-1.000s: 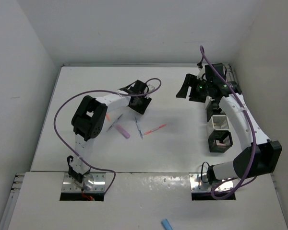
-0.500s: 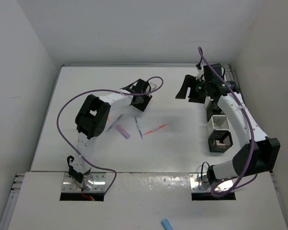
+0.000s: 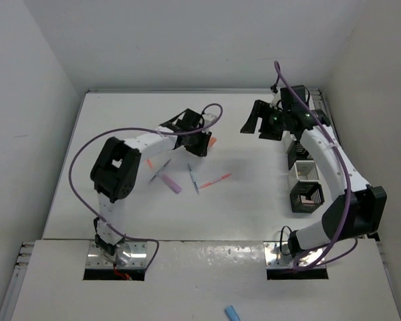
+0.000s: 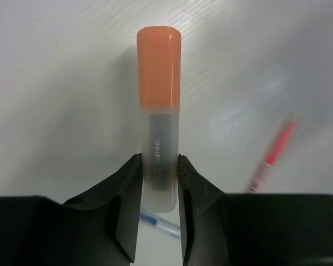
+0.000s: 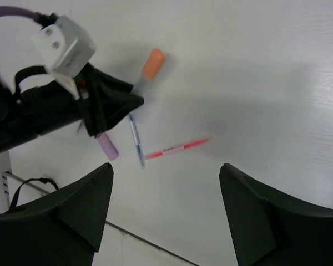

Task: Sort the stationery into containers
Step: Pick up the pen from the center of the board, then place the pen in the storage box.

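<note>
I should take the marker's orange cap (image 3: 212,142) with my right gripper and carry it to the containers (image 3: 304,175), because my left gripper holds the orange-capped marker's clear end far from them.
My left gripper (image 3: 199,144) is shut on an orange-capped marker (image 4: 159,111) with a clear grey barrel. The orange cap (image 3: 212,142) sticks out past the fingertips. The right wrist view also shows the marker (image 5: 153,64). On the table below lie a blue pen (image 3: 192,177), a pink pen (image 3: 216,180), a purple marker (image 3: 172,184) and a small orange piece (image 3: 150,162). My right gripper (image 3: 257,124) is open and empty, high over the table, left of the containers. A silver-white mesh box (image 3: 305,172) and a black one (image 3: 307,196) stand in a row at the right.
Another mesh box (image 3: 299,148) stands behind the white one, partly hidden by the right arm. A blue item (image 3: 232,312) lies on the near shelf. White walls close in the table on the left, back and right.
The left arm's elbow swung left and the gripper turned, so the orange cap now shows at its right. The right gripper shifted slightly left.
</note>
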`<state>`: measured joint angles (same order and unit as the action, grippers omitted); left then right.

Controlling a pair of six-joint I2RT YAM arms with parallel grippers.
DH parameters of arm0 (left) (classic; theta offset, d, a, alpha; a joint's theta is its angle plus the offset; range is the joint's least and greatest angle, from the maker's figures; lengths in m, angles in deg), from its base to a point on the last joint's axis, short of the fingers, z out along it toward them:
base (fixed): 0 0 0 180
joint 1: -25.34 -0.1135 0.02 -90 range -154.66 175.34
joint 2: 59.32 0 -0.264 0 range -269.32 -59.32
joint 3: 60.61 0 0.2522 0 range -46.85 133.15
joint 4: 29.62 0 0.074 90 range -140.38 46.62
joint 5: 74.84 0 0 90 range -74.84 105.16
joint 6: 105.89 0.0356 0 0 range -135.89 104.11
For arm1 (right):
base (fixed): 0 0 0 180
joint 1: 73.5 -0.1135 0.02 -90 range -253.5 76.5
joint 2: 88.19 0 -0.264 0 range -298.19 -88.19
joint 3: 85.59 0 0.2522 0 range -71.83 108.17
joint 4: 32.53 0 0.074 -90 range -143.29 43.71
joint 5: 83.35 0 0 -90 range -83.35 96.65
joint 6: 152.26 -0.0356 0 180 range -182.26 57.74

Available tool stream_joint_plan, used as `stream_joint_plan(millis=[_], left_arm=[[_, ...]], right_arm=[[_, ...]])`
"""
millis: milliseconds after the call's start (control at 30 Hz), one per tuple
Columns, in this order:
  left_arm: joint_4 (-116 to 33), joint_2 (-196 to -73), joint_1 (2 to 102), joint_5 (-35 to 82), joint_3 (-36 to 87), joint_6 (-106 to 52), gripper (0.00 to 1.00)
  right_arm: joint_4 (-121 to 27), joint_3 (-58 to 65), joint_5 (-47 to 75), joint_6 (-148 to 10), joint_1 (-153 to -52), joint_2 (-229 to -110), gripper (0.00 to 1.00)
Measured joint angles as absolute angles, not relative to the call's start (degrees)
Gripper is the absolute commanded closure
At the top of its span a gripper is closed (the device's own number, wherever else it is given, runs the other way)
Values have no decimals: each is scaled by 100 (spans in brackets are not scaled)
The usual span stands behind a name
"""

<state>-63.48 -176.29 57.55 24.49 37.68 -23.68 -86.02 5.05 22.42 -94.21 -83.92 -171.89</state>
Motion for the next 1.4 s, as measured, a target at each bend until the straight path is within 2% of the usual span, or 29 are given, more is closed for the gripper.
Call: stream_joint_plan(millis=[300,533,733,833,867,900,967,1067,1100,1200,1267,1300,1400], left_arm=[[-5353,-15743,5785,3819,3458,-3198,100],[-5148,-15614,5984,4217,3423,-3515,100],[-5141,-15605,6150,4287,3423,-3592,100],[-5143,-15590,6225,4285,3423,-3592,100],[-5143,-15583,6244,4282,3423,-3592,100],[-5143,-15572,6260,4282,3423,-3592,100],[-5152,-15539,6275,4252,3423,-3592,100],[-5163,-15478,6275,4210,3423,-3592,100],[-5165,-15461,6275,4206,3425,-3592,100],[-5169,-15419,6275,4199,3434,-3592,100],[-5180,-15399,6275,4188,3434,-3596,100],[-5185,-15397,6275,4191,3436,-3603,100],[-5185,-15395,6286,4258,3441,-3614,100]], right_arm=[[-8272,737,2524,-9666,-8691,-17327,15],[-8031,827,2731,-9965,-8752,-17327,15],[-7819,892,2983,-10181,-8776,-17327,20],[-7793,901,3040,-10249,-8798,-17327,35],[-7791,901,3066,-10271,-8800,-17327,47],[-7789,901,3081,-10262,-8800,-17327,51],[-7791,901,3079,-10295,-8794,-17327,59],[-7789,901,3077,-10306,-8785,-17327,62],[-7789,901,3081,-10308,-8787,-17327,68],[-7789,899,3086,-10295,-8790,-17327,77],[-7789,899,3090,-10304,-8785,-17327,74],[-7787,899,3088,-10304,-8785,-17327,65],[-7787,897,3099,-10289,-8796,-17327,56]])
